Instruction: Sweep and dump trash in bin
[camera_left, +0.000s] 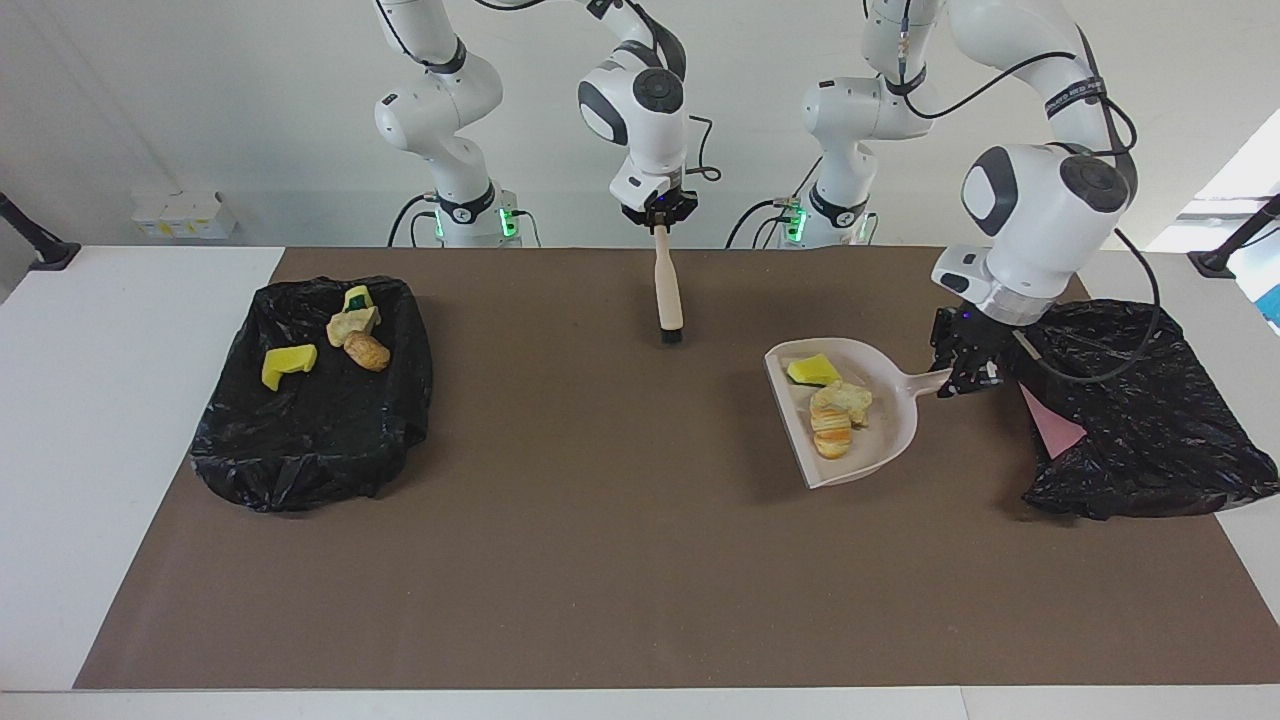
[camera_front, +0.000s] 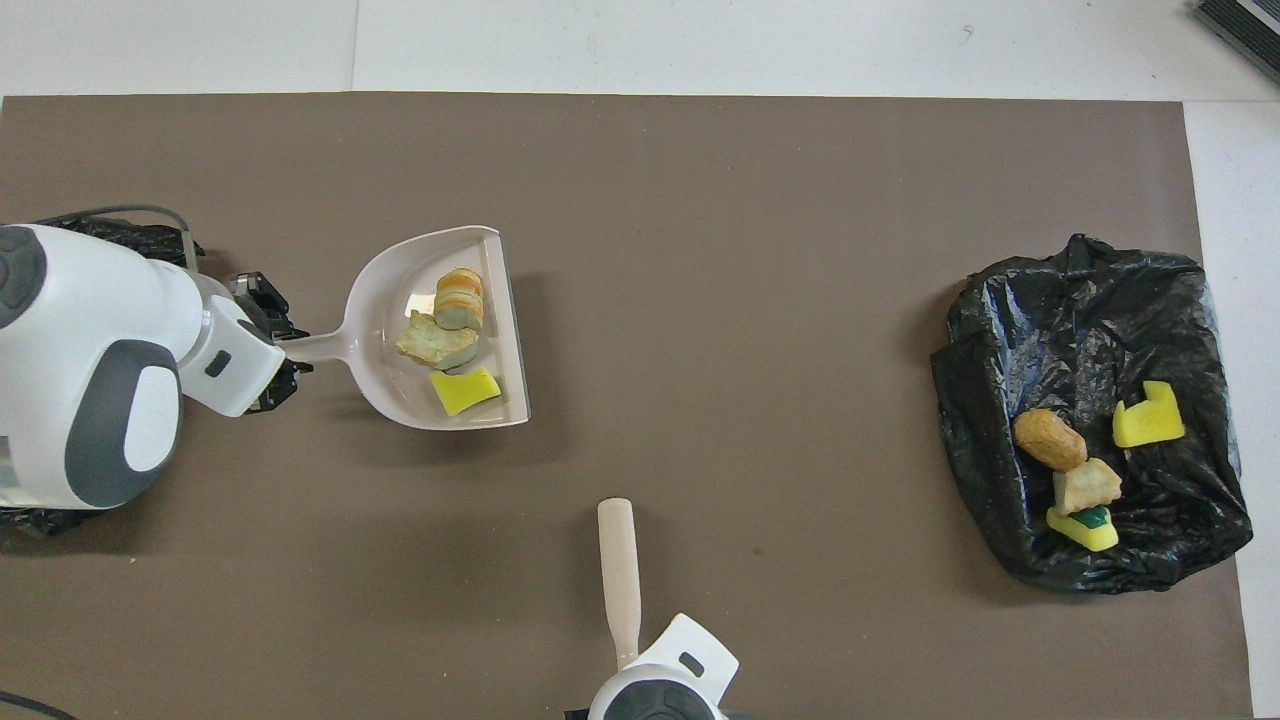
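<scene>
My right gripper should continue to lower the beige brush until it rests on the mat, then let go. The trash is in the beige dustpan (camera_front: 452, 336) and there is clear mat (camera_left: 674, 347) under the brush.
The beige dustpan (camera_left: 890, 425) (camera_front: 385, 300) hangs tilted above the brown mat, beside the black-bagged bin (camera_left: 1150, 440) at the left arm's end. My left gripper (camera_left: 968, 375) (camera_front: 280, 350) is shut on its handle. Three pieces of trash lie in the pan: a yellow sponge chunk (camera_left: 812, 370) (camera_front: 465, 390), a tan lump (camera_left: 852, 398) (camera_front: 435, 342) and an orange-striped lump (camera_left: 828, 437) (camera_front: 460, 295). My right gripper (camera_left: 659, 222) is shut on the beige brush (camera_left: 667, 290) (camera_front: 620, 570), which hangs bristles down over the mat's edge nearest the robots.
A second black-bagged bin (camera_left: 300, 440) (camera_front: 1000, 330) at the right arm's end holds several pieces: yellow sponges (camera_left: 288, 365) and brown lumps (camera_left: 367, 351). A pink sheet (camera_left: 1053, 425) shows at the mouth of the bin by the dustpan. White tabletop borders the mat.
</scene>
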